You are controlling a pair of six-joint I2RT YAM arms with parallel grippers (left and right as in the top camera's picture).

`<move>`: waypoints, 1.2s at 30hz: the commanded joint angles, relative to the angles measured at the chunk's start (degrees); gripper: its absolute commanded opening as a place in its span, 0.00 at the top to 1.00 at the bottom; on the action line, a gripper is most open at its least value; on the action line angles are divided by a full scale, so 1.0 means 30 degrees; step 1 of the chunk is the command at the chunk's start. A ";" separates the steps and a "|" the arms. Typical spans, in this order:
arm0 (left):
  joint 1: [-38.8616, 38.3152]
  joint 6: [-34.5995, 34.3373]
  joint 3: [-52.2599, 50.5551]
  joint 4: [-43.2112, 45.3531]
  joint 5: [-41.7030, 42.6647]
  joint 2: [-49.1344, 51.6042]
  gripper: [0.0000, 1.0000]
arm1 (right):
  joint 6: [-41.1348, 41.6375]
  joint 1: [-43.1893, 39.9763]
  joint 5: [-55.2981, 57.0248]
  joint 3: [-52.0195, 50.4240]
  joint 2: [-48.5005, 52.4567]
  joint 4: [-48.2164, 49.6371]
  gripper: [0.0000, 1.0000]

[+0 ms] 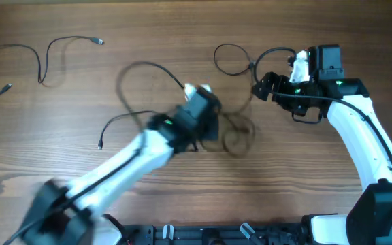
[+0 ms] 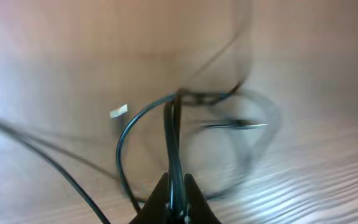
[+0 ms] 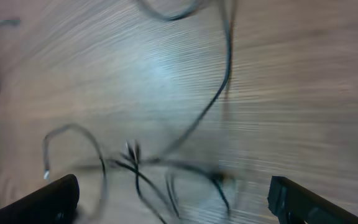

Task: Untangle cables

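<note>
Next, my left gripper lifts its piece of cable while my right gripper grips the tangle (image 1: 237, 132) beside it, because the strand of cable runs into a crossing of cable pieces (image 2: 184, 97) and pulls the tangle along.
A tangle of thin black cables (image 1: 233, 133) lies mid-table, blurred by motion, with loops reaching up to the right (image 1: 231, 60) and left (image 1: 145, 68). My left gripper (image 1: 208, 126) is shut on a black cable strand (image 2: 174, 143) that runs up from between its fingers (image 2: 177, 186) to a crossing of strands. My right gripper (image 1: 258, 87) is open wide and empty, its fingers (image 3: 173, 199) spread above the blurred tangle (image 3: 142, 165). Two separate cables lie at the far left: one with a plug end (image 1: 70, 47) and one beside it (image 1: 5, 58).
The wooden table (image 1: 318, 184) carries everything. The white right arm (image 1: 359, 129) runs down the right side and the left arm (image 1: 114, 170) crosses from the bottom left. A dark rail (image 1: 203, 235) runs along the front edge.
</note>
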 commanded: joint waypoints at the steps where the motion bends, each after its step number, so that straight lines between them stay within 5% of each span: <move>1: 0.1486 0.2973 0.1027 0.0131 0.1545 -0.4022 0.96 | -0.3621 0.0306 -0.4204 -0.0153 0.0109 0.0379 0.00; 16: 0.3905 0.3213 0.1020 -0.0561 0.2186 -0.9245 0.96 | -0.5727 0.3293 -0.6054 -0.0153 0.0109 0.5027 0.00; 19: 0.4255 0.3213 0.1020 -0.1020 0.2178 -0.9092 0.96 | -0.7082 0.3206 -0.9755 -0.0153 0.0109 0.5719 0.01; 22: 0.4328 0.3206 0.1013 -0.0772 0.2193 -0.8604 0.96 | -0.2608 0.3206 -1.1300 -0.0153 0.0109 0.6543 0.02; 28: 0.4328 0.4648 0.1013 0.0124 0.2178 -0.7140 0.96 | 0.6033 0.3373 -1.3916 -0.0153 0.0109 0.6674 0.39; 36: 0.4313 0.4634 0.1020 0.1610 0.2251 -0.6470 0.96 | 1.2910 0.5282 -0.9398 -0.0153 0.0109 0.7796 0.32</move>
